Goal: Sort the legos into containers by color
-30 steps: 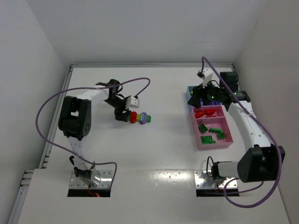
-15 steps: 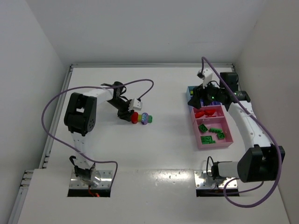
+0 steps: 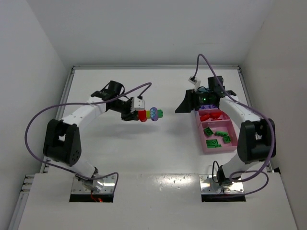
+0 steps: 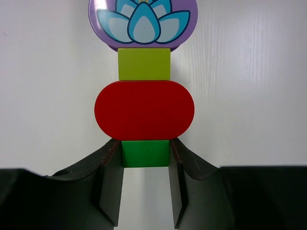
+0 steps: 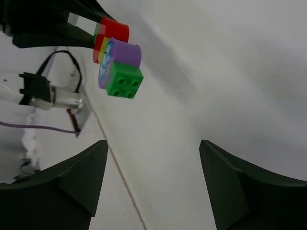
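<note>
The red piece (image 3: pixel 142 115) is attached to the green brick in my left gripper, so next my right gripper takes hold of the far green brick (image 3: pixel 160 113) and pulls them apart.
My left gripper (image 3: pixel 136 113) is shut on the green end brick (image 4: pixel 145 153) of a stack of joined legos (image 3: pixel 152 114), held out sideways above the table. From my fingers outward the stack is green, a red oval piece (image 4: pixel 144 110), a yellow-green brick (image 4: pixel 144 63), then a purple piece with a lotus print (image 4: pixel 143 21). The right wrist view shows the stack (image 5: pixel 117 57) ending in a green studded brick (image 5: pixel 124 84). My right gripper (image 3: pixel 181 108) is open and empty, just right of the stack and facing it (image 5: pixel 152 143).
A pink tray (image 3: pixel 220 150) at the right holds red bricks (image 3: pixel 211 115) in its far compartment and several green bricks (image 3: pixel 217 135) in its near one. My right arm covers the trays behind it. The table's back edge and white walls are close.
My left gripper has raised the stack and carried it right. My right gripper has swung left from over the trays to face the stack.
</note>
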You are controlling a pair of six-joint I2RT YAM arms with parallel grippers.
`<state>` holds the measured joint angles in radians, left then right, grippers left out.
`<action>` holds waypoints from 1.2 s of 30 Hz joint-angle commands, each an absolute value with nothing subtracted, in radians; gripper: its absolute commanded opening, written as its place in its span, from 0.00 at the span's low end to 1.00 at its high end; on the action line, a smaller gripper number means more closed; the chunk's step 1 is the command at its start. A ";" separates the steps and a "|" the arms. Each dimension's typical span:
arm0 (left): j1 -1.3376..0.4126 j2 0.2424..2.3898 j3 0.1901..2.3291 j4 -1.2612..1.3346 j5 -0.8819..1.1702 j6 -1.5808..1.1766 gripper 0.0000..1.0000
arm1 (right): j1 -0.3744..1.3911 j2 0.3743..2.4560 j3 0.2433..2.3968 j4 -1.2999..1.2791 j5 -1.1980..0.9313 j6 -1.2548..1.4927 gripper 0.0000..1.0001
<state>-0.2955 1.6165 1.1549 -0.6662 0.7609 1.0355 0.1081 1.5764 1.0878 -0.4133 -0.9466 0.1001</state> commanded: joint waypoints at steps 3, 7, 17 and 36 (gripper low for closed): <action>-0.371 1.499 1.127 -0.558 0.851 0.907 0.12 | 0.190 1.621 1.101 -0.267 -1.118 0.270 0.78; -0.405 1.489 1.127 -0.535 0.795 0.896 0.12 | 0.224 1.644 1.111 -0.241 -1.141 0.305 0.79; -0.442 1.489 1.137 -0.471 0.747 0.851 0.12 | 0.267 1.666 1.109 -0.199 -1.199 0.336 0.33; -0.321 1.425 1.043 -0.436 0.811 0.804 0.11 | 0.124 1.690 1.152 -0.597 -1.129 -0.064 0.00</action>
